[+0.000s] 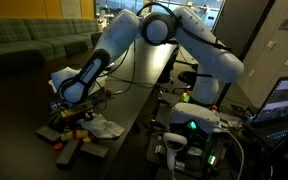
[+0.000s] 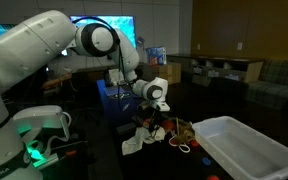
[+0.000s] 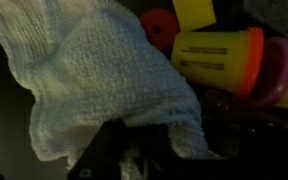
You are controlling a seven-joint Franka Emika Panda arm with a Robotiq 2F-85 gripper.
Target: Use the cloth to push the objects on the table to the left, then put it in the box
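Toys [image 2: 187, 142] beside the box are behind the cloth's push. My gripper should lift the cloth back along the box [image 2: 222, 165] and sweep from past the toys.
The white cloth [image 3: 104, 80] fills the left and middle of the wrist view, and its lower edge is bunched in my gripper [image 3: 119, 152], which is shut on it. Just past the cloth lie the objects: a yellow and orange cup [image 3: 219, 55] on its side, a red piece [image 3: 159, 30] and a pink one [image 3: 284, 70]. In both exterior views the gripper [image 1: 79, 108] [image 2: 156, 118] is low over the dark table [image 1: 134, 95], the cloth [image 1: 104, 127] [image 2: 136, 142] trails onto it beside the toy cluster [image 1: 69, 125] [image 2: 174, 132]. The box [image 2: 249, 150] stands close beside the cluster.
Dark blocks [image 1: 69, 150] lie near the table's front edge. A lit screen [image 2: 104, 30] glows behind the arm. The robot base with a green light [image 1: 192, 128] and cables stand beside the table. Sofas [image 1: 34, 45] line the back.
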